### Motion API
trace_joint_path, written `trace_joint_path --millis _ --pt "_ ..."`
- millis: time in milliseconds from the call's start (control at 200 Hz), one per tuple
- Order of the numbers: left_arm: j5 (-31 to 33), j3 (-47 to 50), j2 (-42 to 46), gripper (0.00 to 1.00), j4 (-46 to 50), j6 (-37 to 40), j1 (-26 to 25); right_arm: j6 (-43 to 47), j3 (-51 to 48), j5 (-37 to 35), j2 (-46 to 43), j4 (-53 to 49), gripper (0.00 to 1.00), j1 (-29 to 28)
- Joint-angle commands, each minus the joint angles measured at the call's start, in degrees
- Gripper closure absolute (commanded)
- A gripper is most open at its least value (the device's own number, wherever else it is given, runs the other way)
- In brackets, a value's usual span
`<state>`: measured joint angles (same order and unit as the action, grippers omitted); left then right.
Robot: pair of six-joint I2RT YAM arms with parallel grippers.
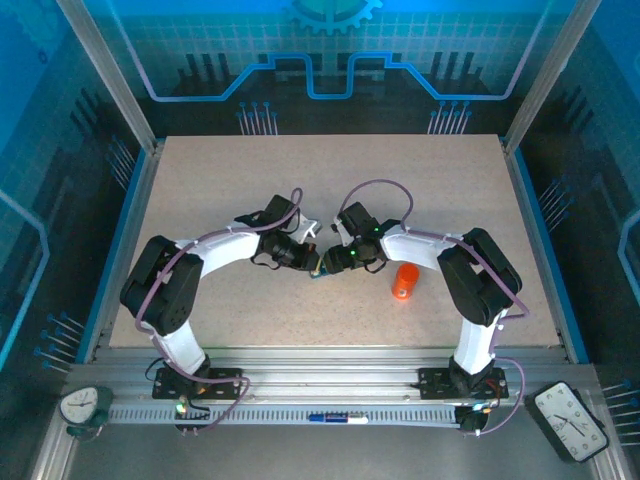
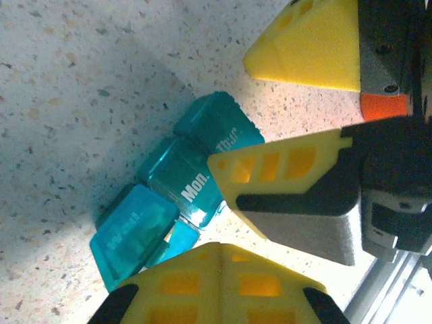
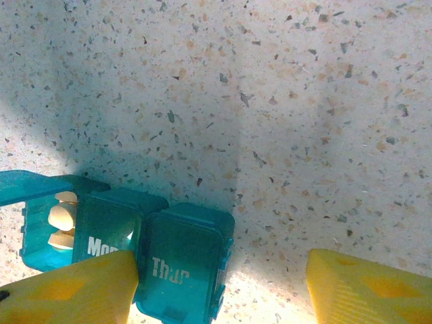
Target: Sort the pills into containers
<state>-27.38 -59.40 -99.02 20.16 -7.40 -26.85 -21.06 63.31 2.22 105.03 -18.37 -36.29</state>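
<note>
My left gripper should back off and press the Wed lid [image 2: 133,229] shut from above, because its fingers are at the Wed compartment's open front [image 2: 181,240] while the lid stands raised.
The containers are one small teal pill box [image 3: 179,266] lying on the speckled table, its lids marked Wed, Mon [image 2: 185,179] and Thur. The end lid [image 2: 131,229] stands raised, and pale pills [image 3: 62,217] lie in that open compartment. My right gripper [image 3: 219,290] is open over the box. One yellow finger [image 3: 67,290] overlaps the Mon lid, the other finger [image 3: 368,290] stands apart on bare table, and the Thur compartment lies between them. My left gripper [image 2: 226,251] is shut on nothing, its tip just beside the box's open end. From above, both grippers meet over the box [image 1: 318,272].
An orange cylindrical bottle [image 1: 404,283] stands upright to the right of the grippers, beside the right arm. The right gripper's yellow fingers [image 2: 283,169] crowd the left wrist view. Bare tabletop [image 1: 320,180] stretches behind the arms.
</note>
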Motion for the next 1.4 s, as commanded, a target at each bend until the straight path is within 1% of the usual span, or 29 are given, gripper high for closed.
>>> trace_joint_path --millis 0,110,220,360,485,730,941,1176,1391 --pt "-0.7 1.2 1.4 1.0 1.8 -0.4 -0.6 -0.7 -1.9 -1.5 2.7 -2.5 0.32 0.8" --pt "-0.4 1.5 1.4 1.0 1.6 -0.7 -0.7 -0.8 -2.0 -1.4 2.8 -2.4 0.32 0.8" --pt "1.1 2.0 4.0 1.0 -0.5 -1.6 -0.7 -0.7 -2.0 -1.3 2.8 -2.3 0.33 0.8" --pt "5.5 0.0 7.3 1.0 -0.9 -1.6 -0.4 -0.8 -2.2 -1.3 2.9 -2.3 0.33 0.8" --pt "7.9 -2.6 7.9 0.97 -0.8 -2.0 1.2 -0.7 -2.3 -1.4 2.8 -2.2 0.33 0.9" --pt "6.1 -8.8 1.4 0.96 4.0 -1.7 4.9 -0.8 -2.4 -1.2 3.2 -1.9 0.33 0.9" --pt "4.2 -10.1 -3.2 0.96 6.5 -1.0 5.3 -0.9 -2.1 -0.9 3.4 -2.0 0.33 0.9" --pt "1.3 -7.5 -2.7 0.96 5.9 -1.6 5.0 -1.0 -2.1 -0.7 3.9 -1.8 0.33 1.0" --pt "0.4 -5.3 -2.0 0.95 5.4 -2.1 3.1 -1.0 -1.9 -0.5 4.1 -1.8 0.33 1.0"
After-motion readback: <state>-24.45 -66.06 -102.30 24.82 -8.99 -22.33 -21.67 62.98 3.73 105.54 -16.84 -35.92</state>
